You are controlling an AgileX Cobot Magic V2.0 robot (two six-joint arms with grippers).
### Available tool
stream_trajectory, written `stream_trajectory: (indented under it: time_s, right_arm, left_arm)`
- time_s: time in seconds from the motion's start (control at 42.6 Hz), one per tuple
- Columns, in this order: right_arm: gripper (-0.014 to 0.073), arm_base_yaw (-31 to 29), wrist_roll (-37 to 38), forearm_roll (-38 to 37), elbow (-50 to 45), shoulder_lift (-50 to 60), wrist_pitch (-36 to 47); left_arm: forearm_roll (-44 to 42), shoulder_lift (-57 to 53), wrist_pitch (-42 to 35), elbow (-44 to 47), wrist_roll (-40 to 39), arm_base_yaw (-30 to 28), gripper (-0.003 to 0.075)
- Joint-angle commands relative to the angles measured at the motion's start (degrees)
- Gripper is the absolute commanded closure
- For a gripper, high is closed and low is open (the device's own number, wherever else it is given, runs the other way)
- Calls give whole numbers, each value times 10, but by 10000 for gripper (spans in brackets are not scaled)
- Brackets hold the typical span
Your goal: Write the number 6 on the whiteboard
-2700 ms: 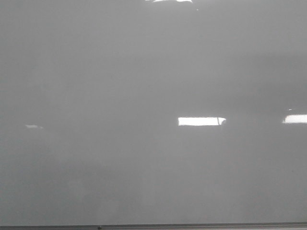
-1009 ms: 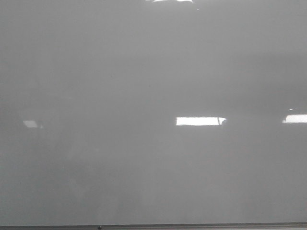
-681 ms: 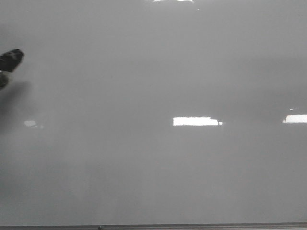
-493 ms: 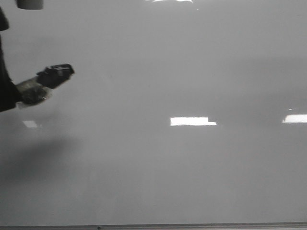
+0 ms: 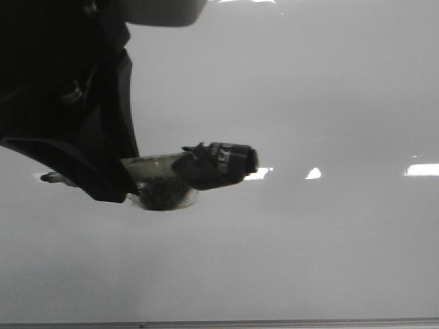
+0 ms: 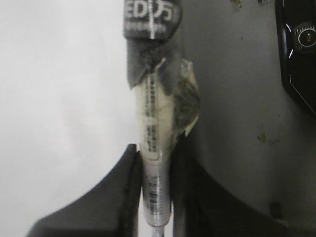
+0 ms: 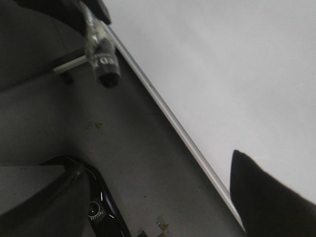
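Observation:
Next, I take the marker's dark end (image 5: 232, 164) with my right gripper before I write the 6, because my left gripper holds the marker close behind its writing tip (image 5: 51, 177).
The whiteboard (image 5: 315, 260) is a glossy pale grey surface with glare spots that fills the front view. No number 6 is in view on it. My left gripper (image 5: 127, 175) reaches in from the upper left and is shut on a marker (image 5: 216, 164) with a dark cap, taped round its body, pointing right in front of the board. In the left wrist view the fingers (image 6: 129, 168) clamp the marker (image 6: 153, 113) beside the whiteboard (image 6: 59, 98). My right gripper (image 7: 157, 163) is open and holds nothing, off the board's framed edge (image 7: 173, 123).
A black device (image 7: 103, 207) lies on the grey surface next to the board; it also shows in the left wrist view as a black device (image 6: 298, 49). The board's thin grey frame (image 5: 274, 322) runs along the bottom of the front view.
The left arm with the marker has come in from the left edge and moved right across the board; it now covers the upper left of the front view.

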State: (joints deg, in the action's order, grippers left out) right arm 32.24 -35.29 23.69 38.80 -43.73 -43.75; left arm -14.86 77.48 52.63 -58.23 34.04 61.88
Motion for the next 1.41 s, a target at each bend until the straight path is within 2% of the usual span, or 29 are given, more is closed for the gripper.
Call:
stream_trajectory:
  time_s: [0.0, 0.258, 0.516, 0.563, 0.681, 0.798, 0.962, 1.056, 1.103, 1.221, 1.385]
  right_arm:
    - [-7, 38, -11, 19, 43, -42, 45]
    - [-7, 124, -30, 18, 97, -140, 87]
    - [-5, 132, -39, 18, 97, -193, 118]
    - [16, 132, -39, 18, 97, -197, 119]
    - [149, 132, -39, 18, 97, -200, 119]
    - [354, 132, -39, 18, 97, -200, 117]
    - [577, 132, -39, 18, 97, -200, 117]
    - [660, 132, -39, 18, 97, -200, 116]
    - [664, 132, -39, 17, 97, -200, 117]
    - [662, 132, -39, 5, 97, -199, 115]
    - [662, 121, -34, -21, 78, -174, 95]
  left_arm:
    - [8, -19, -45, -18, -8, 7, 741]
    - [39, -19, -81, -18, -8, 5, 741]
    - [56, -19, -98, -18, -8, 5, 741]
    - [58, -19, -102, -18, -8, 5, 741]
    - [66, -19, -108, -18, -8, 5, 741]
    - [66, -19, -108, -18, -8, 5, 741]
    - [66, -20, -111, -18, -17, 5, 740]
    - [60, -22, -131, -18, -68, 5, 738]
    - [55, -22, -133, -18, -76, 5, 731]
    - [47, -22, -132, -18, -96, 5, 655]
    - [47, -22, -132, -18, -127, 5, 428]
